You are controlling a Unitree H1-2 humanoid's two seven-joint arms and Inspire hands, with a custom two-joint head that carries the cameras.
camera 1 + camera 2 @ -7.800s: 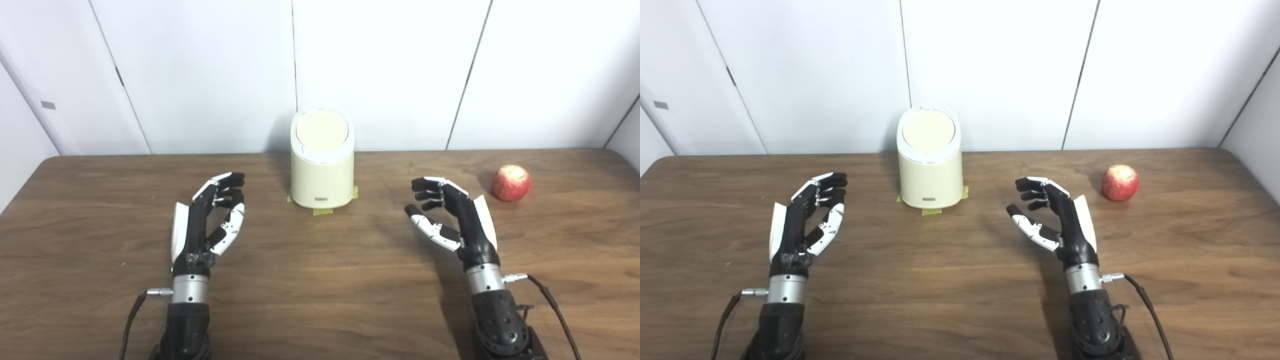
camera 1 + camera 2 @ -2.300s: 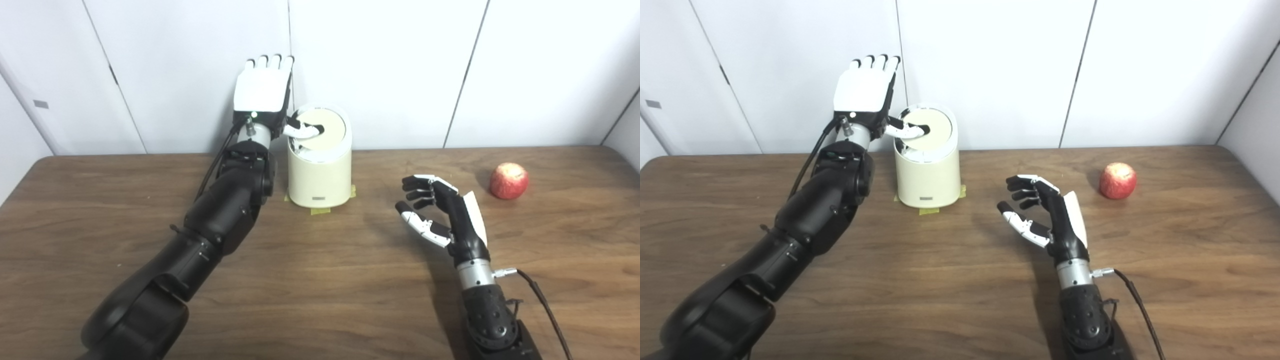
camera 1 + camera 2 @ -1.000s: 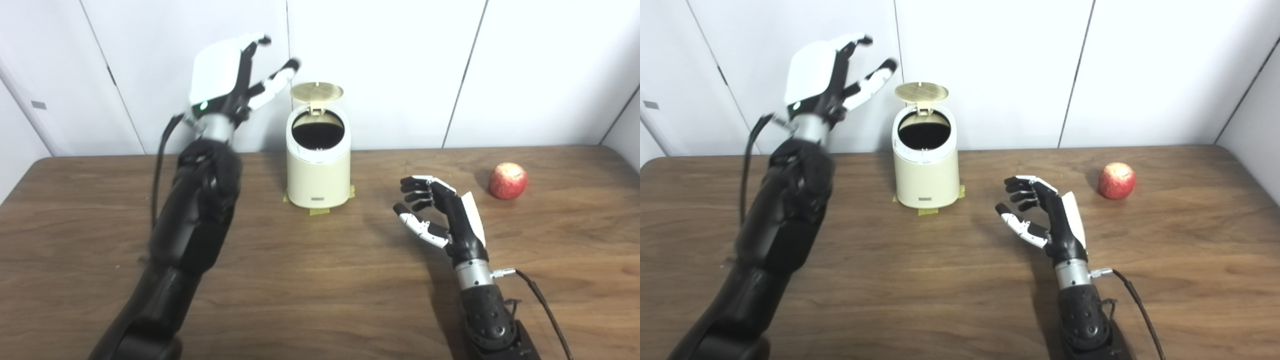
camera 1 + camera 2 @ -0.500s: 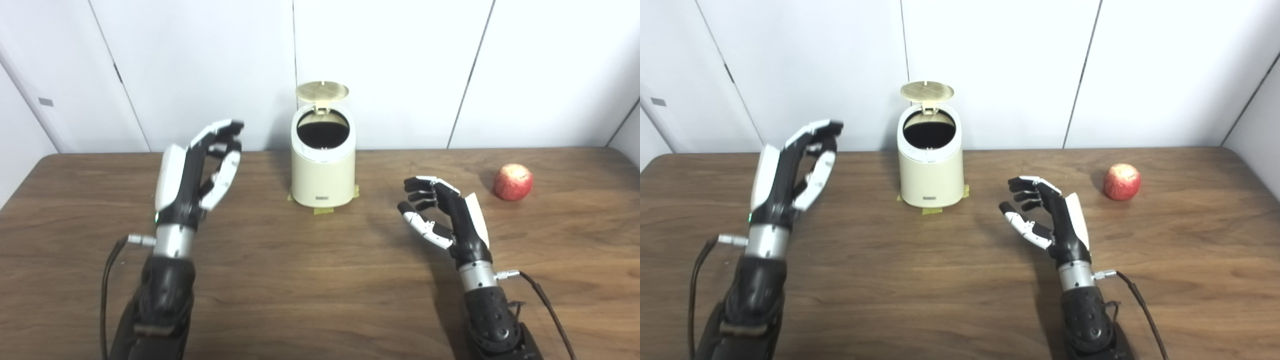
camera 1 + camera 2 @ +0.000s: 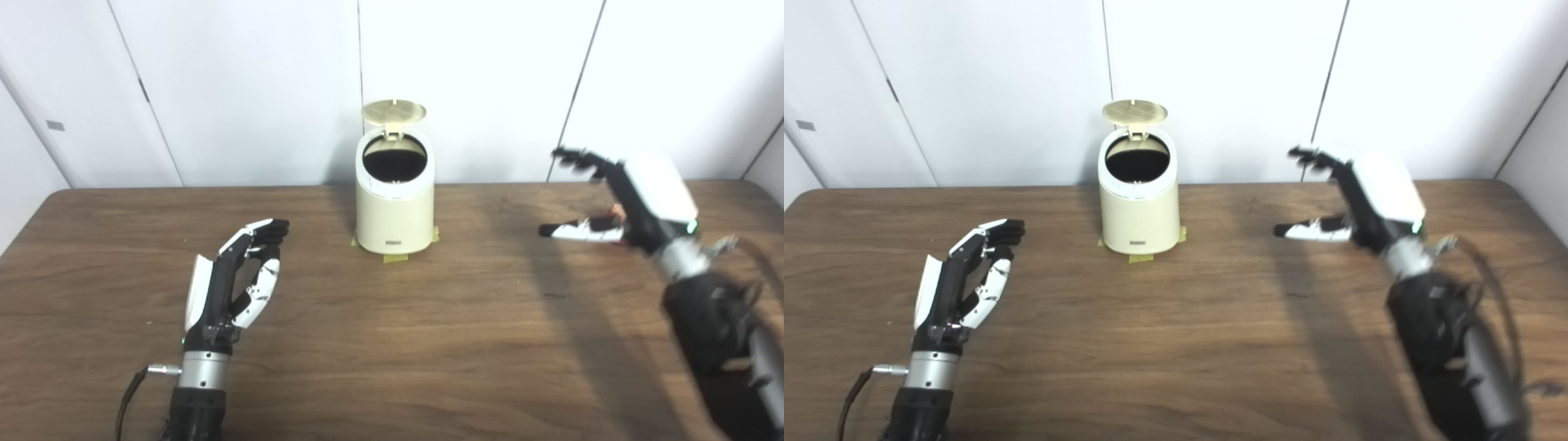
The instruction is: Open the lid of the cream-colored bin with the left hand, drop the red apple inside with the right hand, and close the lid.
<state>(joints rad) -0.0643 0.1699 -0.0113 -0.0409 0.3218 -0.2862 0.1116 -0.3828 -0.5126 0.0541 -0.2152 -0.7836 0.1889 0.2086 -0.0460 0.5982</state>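
The bin's round opening (image 5: 395, 162) is wide and dark. The red apple (image 5: 618, 213) should go through it and drop out of sight deep inside when I let the apple fall.
The cream-colored bin (image 5: 395, 208) stands at the back middle of the wooden table (image 5: 392, 349). Its round lid (image 5: 394, 112) is tipped up at the back, and the dark inside shows. My left hand (image 5: 236, 282) rests low at the front left, open and empty, well apart from the bin. My right hand (image 5: 625, 196) is raised at the right, blurred, with fingers and thumb spread and nothing in them. It covers the red apple, of which only a sliver (image 5: 614, 214) shows behind the thumb.
Yellow tape (image 5: 392, 259) marks the bin's foot. White wall panels (image 5: 478, 73) close off the back of the table. The right arm's cable (image 5: 1494, 288) loops beside the forearm.
The right hand has lifted off the table and swung right and back, over the apple. The left hand has sunk lower and nearer the front edge. The lid stays up.
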